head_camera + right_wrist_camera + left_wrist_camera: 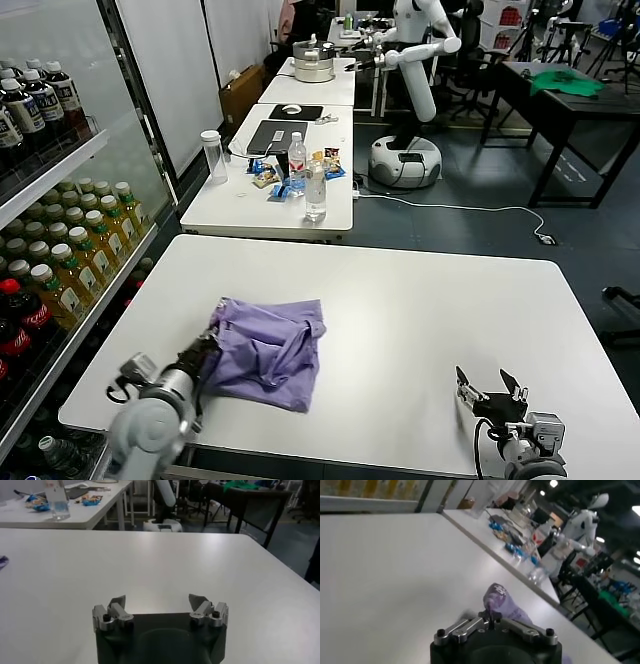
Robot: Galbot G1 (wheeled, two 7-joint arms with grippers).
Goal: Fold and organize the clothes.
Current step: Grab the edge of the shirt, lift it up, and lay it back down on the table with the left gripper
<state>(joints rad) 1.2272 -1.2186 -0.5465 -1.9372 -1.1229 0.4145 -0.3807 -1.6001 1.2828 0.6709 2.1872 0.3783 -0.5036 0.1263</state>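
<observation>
The lavender T-shirt is lying with its crumpled side (265, 352) up, so my left gripper should flip the pinched edge (220, 318) over and put the T-shirt down with its print side up.
The lavender T-shirt (272, 350) lies crumpled and partly folded on the white table (420, 330), toward its front left. My left gripper (205, 350) is at the shirt's left edge, shut on a pinch of its fabric. In the left wrist view the jaws (491, 616) are closed on the purple cloth (502, 605), which bunches up just beyond them. My right gripper (490, 388) is open and empty, low over the table's front right, well apart from the shirt. The right wrist view shows its fingers spread (159, 602) over bare table.
A drinks fridge with bottles (60, 250) stands along the left. A second table (285, 170) with bottles, snacks and a laptop stands beyond the far edge. A white robot (415, 60) and a dark table with green cloth (565, 82) are farther back.
</observation>
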